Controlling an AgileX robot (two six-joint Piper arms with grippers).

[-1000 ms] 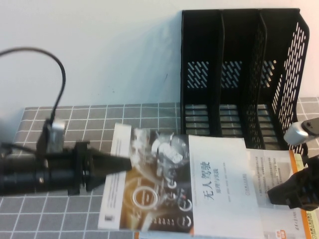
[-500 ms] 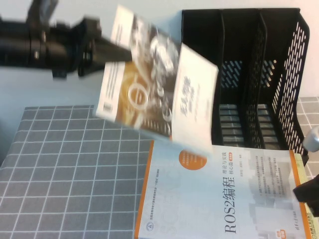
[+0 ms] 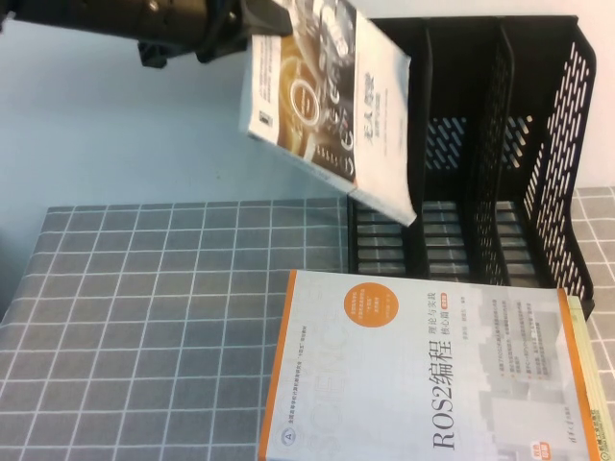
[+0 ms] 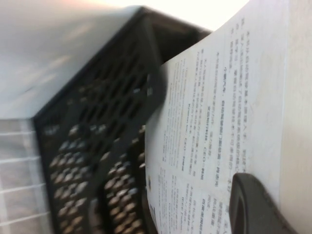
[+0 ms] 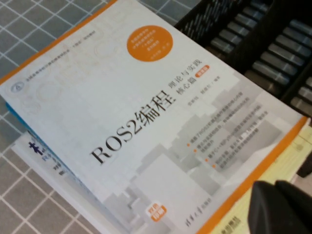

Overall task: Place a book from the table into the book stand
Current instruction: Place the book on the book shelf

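I should keep moving the book down with my left gripper, because the book's leading edge (image 3: 411,154) is inside the stand's side with the holes, over an empty stand section (image 3: 385,242), until the book stands there.
The book (image 3: 327,106), with dark dashboard art, orange circles and a white band, hangs in the air, tilted, its lower corner in front of the left compartment of the black book stand (image 3: 480,144). My left gripper (image 3: 272,17) is shut on the book's left edge, at the top of the high view. In the left wrist view one finger (image 4: 253,207) presses the book's printed back cover (image 4: 219,112), with the stand's perforated wall (image 4: 92,146) beside it. My right gripper (image 5: 282,209) is out of the high view; it is shut and empty over the books on the table (image 3: 144,317).
The white "ROS2" book (image 3: 423,375) lies on the table in front of the stand, also in the right wrist view (image 5: 146,112). A yellow-edged book (image 5: 273,190) and a blue-and-white one (image 5: 39,151) lie under it. Grey grid cloth lies to the left.
My left gripper has carried the book up and to the right, towards the stand's left compartment, and it hangs steeper. The right gripper has left the high view.
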